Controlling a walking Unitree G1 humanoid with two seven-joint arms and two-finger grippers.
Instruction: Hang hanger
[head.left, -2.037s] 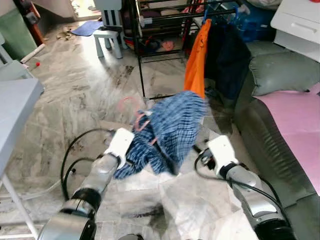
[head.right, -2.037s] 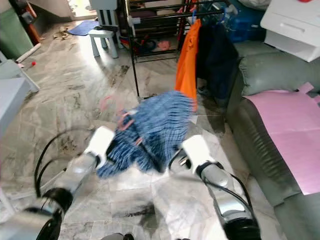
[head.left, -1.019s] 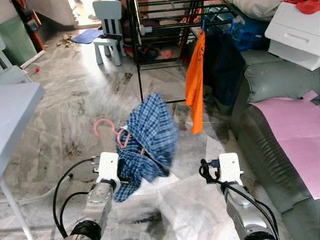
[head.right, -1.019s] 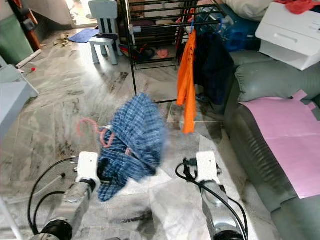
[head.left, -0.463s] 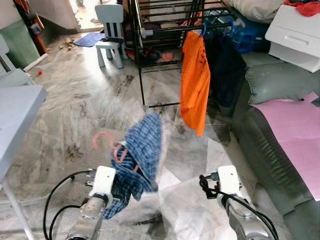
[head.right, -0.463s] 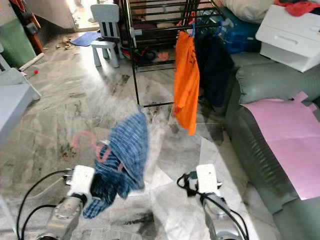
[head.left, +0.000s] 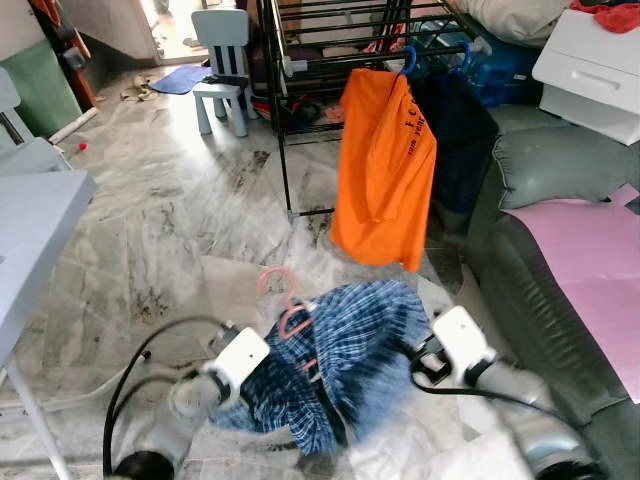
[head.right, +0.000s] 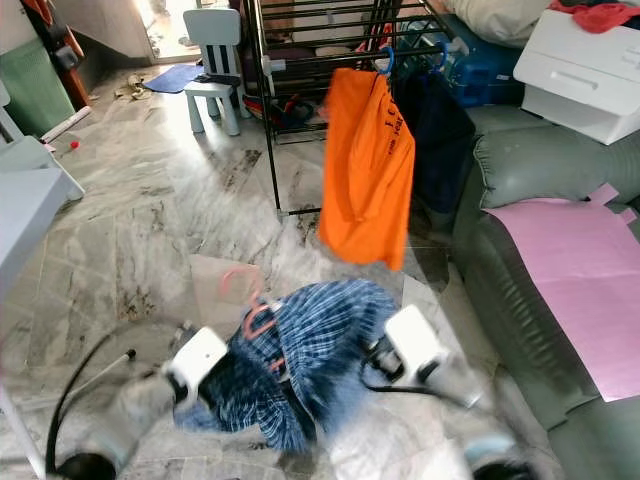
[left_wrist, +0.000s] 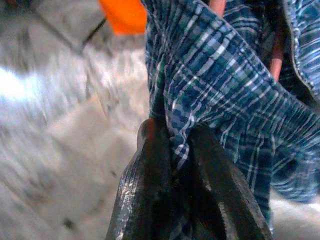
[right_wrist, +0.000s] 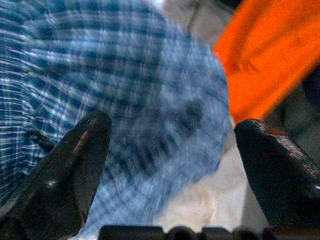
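Note:
The pink hanger (head.left: 292, 306) runs through the inside of the plaid garment (head.left: 311, 368) with the elastic waist, so the hanger will come along with its hook sticking out when I carry the garment.
A blue plaid shirt (head.left: 352, 352) hangs on a pink hanger whose hook (head.left: 284, 298) sticks up on its left side. My left gripper (left_wrist: 175, 136) is shut on a fold of the plaid cloth, low in front of me. My right gripper (right_wrist: 172, 125) is open and points at the shirt's right side from close by, with nothing between its fingers (right_wrist: 82, 150). Further ahead stands the black clothes rack (head.left: 279, 110), where an orange shirt (head.left: 385, 180) hangs from a blue hanger (head.left: 408, 60) beside a dark garment (head.left: 458, 120).
A grey sofa (head.left: 535, 270) with a pink sheet (head.left: 590, 235) runs along the right. A white drawer unit (head.left: 590, 55) sits at the far right. A pale table (head.left: 35, 215) stands on the left, and a small chair (head.left: 222, 50) stands beyond on the marble floor.
The plaid shirt has come down and spread wide between both arms. My right gripper has moved in close to its right side. The orange shirt on the rack has swung to face me.

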